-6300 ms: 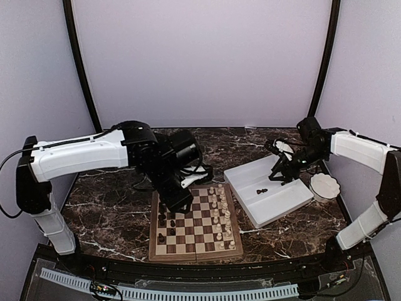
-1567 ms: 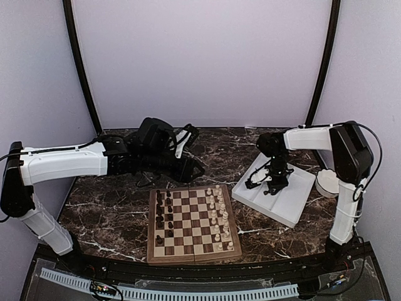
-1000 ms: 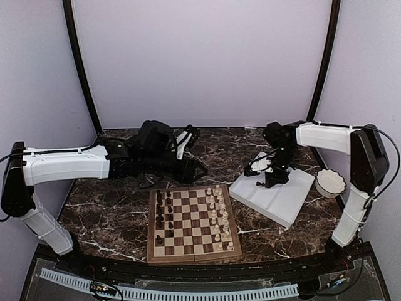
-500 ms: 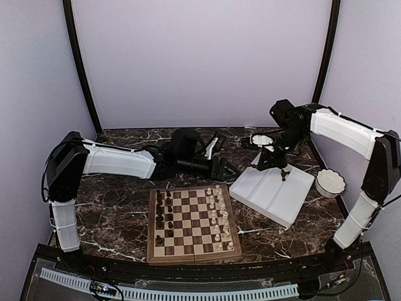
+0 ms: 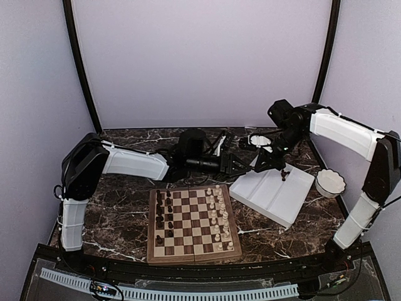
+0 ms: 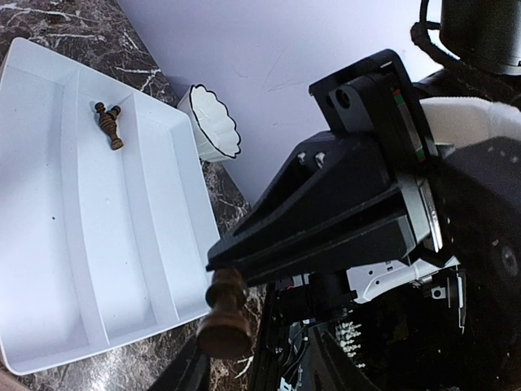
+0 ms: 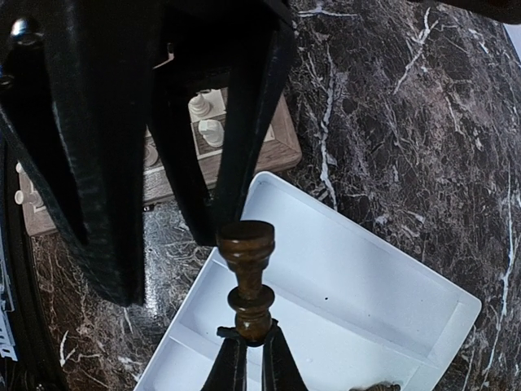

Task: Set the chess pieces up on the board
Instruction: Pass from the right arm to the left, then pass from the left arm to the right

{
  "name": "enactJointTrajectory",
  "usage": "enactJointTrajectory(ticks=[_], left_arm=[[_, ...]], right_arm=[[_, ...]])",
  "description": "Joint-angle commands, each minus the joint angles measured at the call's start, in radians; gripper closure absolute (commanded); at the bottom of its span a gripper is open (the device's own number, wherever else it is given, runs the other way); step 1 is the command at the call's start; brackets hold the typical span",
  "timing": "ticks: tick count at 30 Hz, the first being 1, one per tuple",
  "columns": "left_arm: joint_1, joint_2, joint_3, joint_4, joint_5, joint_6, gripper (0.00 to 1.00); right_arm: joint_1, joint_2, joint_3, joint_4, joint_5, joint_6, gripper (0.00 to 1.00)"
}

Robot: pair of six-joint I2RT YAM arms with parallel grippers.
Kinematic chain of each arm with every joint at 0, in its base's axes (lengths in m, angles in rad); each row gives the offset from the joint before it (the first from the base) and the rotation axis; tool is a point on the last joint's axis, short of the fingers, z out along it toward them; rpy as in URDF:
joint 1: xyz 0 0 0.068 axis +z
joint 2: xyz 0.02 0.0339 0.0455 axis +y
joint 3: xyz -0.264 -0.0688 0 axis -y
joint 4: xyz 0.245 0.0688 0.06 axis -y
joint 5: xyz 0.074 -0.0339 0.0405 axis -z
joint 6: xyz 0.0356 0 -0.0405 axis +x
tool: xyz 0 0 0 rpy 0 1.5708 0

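My left gripper should hold the dark chess piece by its base while my right gripper takes it deeper for the board, because the piece slants from my right gripper's fingers.
The board lies at the front centre, with dark chess pieces along its left files and cream ones on the right. My right gripper is shut on the head of one dark chess piece, holding it in the air over the tray's far-left edge. The left gripper reaches in from the left. Its jaws stand open, one on each side of that piece's base. The left fingers loom just past the base. Two more dark pieces lie in the white tray.
A white scalloped bowl stands right of the tray, near the right arm's base. The left arm stretches low across the marble table behind the board. Curtain walls close in the back and sides.
The right gripper lifted a dark piece off the tray and swung it left. The left arm stretched right across the table until its jaws reached the held piece.
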Motion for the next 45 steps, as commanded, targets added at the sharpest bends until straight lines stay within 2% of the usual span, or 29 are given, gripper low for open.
enactJointTrajectory(ticks=[1,8,12,14,16,18,20,25,29,34,45], left_arm=[[0.008,0.011,0.03,0.069,0.029,-0.047,0.58],[0.013,0.017,0.029,0.08,0.036,-0.068,0.67],[0.016,0.019,0.022,0.095,0.043,-0.082,0.81],[0.018,0.016,0.011,0.12,0.052,-0.092,0.91],[0.021,0.004,-0.018,0.189,0.063,-0.105,0.95],[0.023,-0.012,-0.056,0.285,0.069,-0.119,0.97],[0.023,-0.025,-0.086,0.381,0.07,-0.126,0.98],[0.023,-0.047,-0.133,0.558,0.03,-0.144,0.98],[0.022,-0.058,-0.148,0.603,-0.004,-0.14,0.98],[0.023,-0.057,-0.159,0.635,-0.025,-0.156,0.98],[0.024,-0.006,-0.122,0.767,0.038,-0.277,0.97]], right_arm=[[0.031,-0.037,0.004,-0.02,-0.015,0.01,0.98],[0.066,-0.04,0.015,-0.022,-0.001,0.024,0.98],[0.071,-0.04,0.026,-0.021,0.004,0.034,0.96],[0.07,-0.045,0.037,-0.02,-0.001,0.059,0.89],[0.05,-0.068,0.046,0.001,-0.039,0.091,0.78],[-0.007,-0.103,0.045,0.051,-0.134,0.143,0.67],[-0.081,-0.126,0.045,0.114,-0.286,0.225,0.6],[-0.197,-0.074,0.049,0.171,-0.653,0.406,0.56],[-0.204,-0.055,-0.002,0.185,-0.752,0.446,0.51],[-0.184,-0.071,-0.048,0.191,-0.744,0.432,0.5],[-0.033,-0.108,-0.061,0.138,-0.532,0.272,0.61]])
